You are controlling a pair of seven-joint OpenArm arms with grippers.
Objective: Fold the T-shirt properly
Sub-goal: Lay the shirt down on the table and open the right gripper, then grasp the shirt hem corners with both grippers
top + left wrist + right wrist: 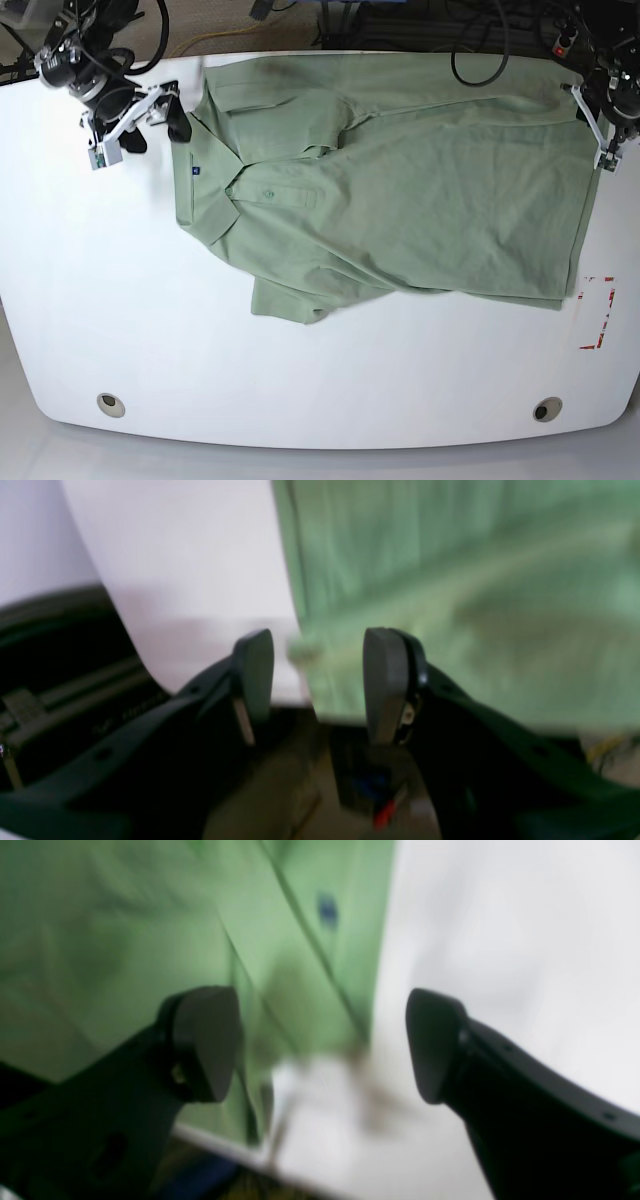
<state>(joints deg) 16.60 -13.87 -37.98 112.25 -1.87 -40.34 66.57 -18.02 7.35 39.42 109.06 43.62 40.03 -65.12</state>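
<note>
Next, I grab the T-shirt's far shoulder (233,247) with my right gripper and pull it away from my base together with my left gripper, because the T-shirt lies along the table's near edge (400,58).
The pale green T-shirt (420,200) lies spread on the white table (150,330), its collar (205,190) to the left and its hem to the right, with one sleeve folded over the chest. My right gripper (155,130) hovers just left of the collar. In its wrist view it (320,1005) is open and empty, over the T-shirt's (125,915) edge near the small dark label (327,910). My left gripper (600,135) is at the hem's far corner. Its wrist view shows it (320,645) open, with the T-shirt's (450,580) corner just beyond its fingertips.
Red tape marks (600,315) sit on the table to the right of the hem. Two round holes (111,404) (546,408) lie near the front edge. Cables and dark equipment (350,15) crowd the space behind the table's far edge.
</note>
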